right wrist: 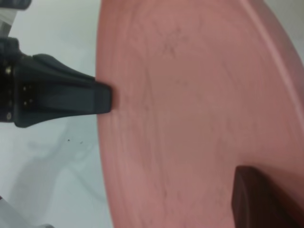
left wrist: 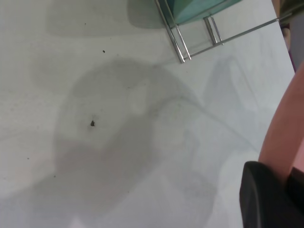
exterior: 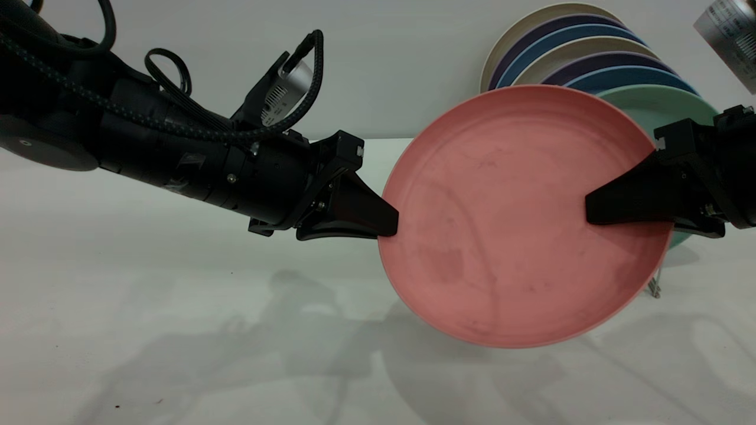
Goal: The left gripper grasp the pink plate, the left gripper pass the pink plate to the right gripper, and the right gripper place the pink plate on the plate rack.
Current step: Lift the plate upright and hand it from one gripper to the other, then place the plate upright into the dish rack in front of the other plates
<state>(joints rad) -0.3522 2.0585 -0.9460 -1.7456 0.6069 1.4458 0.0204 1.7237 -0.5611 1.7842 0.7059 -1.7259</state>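
My grippers both hold the pink plate by opposite rims (exterior: 389,248). Next, my left gripper opens and backs away before my right gripper takes it to the plate rack.
The pink plate (exterior: 508,224) hangs upright above the table, held between both claws. My left gripper (exterior: 387,227) is shut on its left rim; in the left wrist view the plate's edge (left wrist: 285,137) runs in between the black fingers (left wrist: 263,199). My right gripper (exterior: 593,212) is shut on the right rim, one finger lying across the plate's face (right wrist: 190,95); that finger (right wrist: 259,202) shows in the right wrist view, and so does the left gripper (right wrist: 102,97) on the far rim. The plate rack (exterior: 654,288) stands behind the plate, mostly hidden; its silver wires (left wrist: 183,42) show in the left wrist view.
Several plates stand in the rack behind the pink one: a mint-green plate (exterior: 661,106) nearest, then blue (exterior: 626,77), purple and beige ones. The white table (exterior: 177,307) lies below the plate. My right wrist camera (exterior: 729,35) sits at the upper right.
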